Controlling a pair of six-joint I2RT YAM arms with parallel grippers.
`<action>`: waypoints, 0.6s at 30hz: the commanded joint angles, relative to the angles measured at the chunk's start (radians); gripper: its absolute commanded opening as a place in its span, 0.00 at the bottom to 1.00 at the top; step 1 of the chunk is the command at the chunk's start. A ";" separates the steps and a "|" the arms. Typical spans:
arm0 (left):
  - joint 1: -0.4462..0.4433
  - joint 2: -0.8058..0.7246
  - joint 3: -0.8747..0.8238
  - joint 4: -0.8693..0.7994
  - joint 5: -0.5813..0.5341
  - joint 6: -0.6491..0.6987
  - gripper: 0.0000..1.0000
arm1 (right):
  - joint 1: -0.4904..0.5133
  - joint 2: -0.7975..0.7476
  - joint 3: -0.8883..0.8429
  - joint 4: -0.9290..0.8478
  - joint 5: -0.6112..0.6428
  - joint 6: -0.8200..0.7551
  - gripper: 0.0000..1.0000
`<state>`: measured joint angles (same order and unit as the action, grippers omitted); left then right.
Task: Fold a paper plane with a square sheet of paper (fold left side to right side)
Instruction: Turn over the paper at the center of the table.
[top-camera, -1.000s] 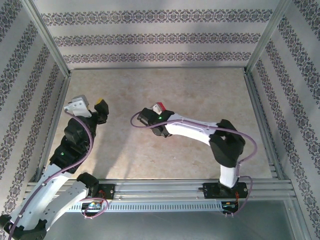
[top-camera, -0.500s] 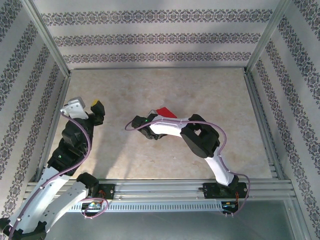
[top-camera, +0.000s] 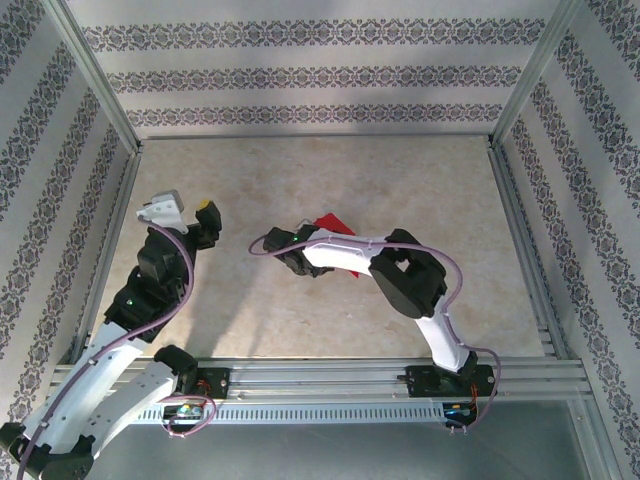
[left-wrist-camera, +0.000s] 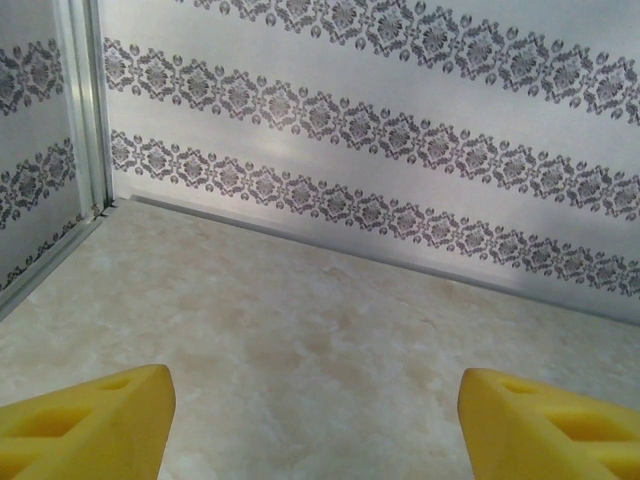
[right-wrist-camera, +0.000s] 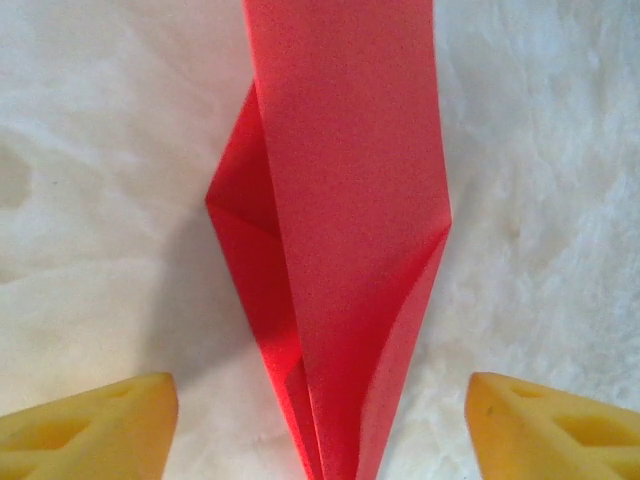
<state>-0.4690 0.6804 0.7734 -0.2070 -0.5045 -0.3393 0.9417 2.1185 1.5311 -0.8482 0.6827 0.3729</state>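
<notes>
Next, I pull my right gripper back first, because my right arm reaches across the slanted paper plane. Then I should pinch the plane's wide end (top-camera: 331, 221) with my left gripper and turn it.
The paper plane (right-wrist-camera: 345, 230) is a narrow red dart with crease ridges. It lies on the pale table, its pointed end reaching down between the fingers of my right gripper (right-wrist-camera: 320, 440). That gripper is open, and both yellow fingers (right-wrist-camera: 90, 425) stand well clear of the paper. From above, the plane (top-camera: 331, 224) shows as a small red patch just beyond the right gripper (top-camera: 312, 232). My left gripper (left-wrist-camera: 315, 430) is open over bare table with nothing between its fingers. In the top view it is seen as the left gripper (top-camera: 206, 218) at the left, far from the paper.
Patterned walls (top-camera: 320, 80) with metal rails (top-camera: 515, 215) close in the table on three sides. A purple cable (top-camera: 265, 243) loops off the right wrist. The left gripper faces the back wall (left-wrist-camera: 400, 150) and the back left corner post (left-wrist-camera: 85, 100).
The right arm has drawn its elbow in toward the left and more of the red paper now shows beside its wrist. The left gripper swayed left, then back right.
</notes>
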 joint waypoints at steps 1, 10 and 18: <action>0.009 0.012 0.025 -0.032 0.036 0.016 0.78 | 0.008 -0.112 -0.046 0.011 -0.043 0.035 0.84; 0.011 0.093 0.032 -0.012 0.143 -0.052 0.84 | -0.041 -0.405 -0.250 0.108 -0.100 0.084 0.98; 0.013 0.213 0.032 0.031 0.293 -0.158 0.87 | -0.169 -0.701 -0.466 0.245 -0.175 0.098 0.98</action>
<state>-0.4690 0.8589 0.7780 -0.2092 -0.2943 -0.4313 0.8062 1.4857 1.1202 -0.6670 0.5426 0.4465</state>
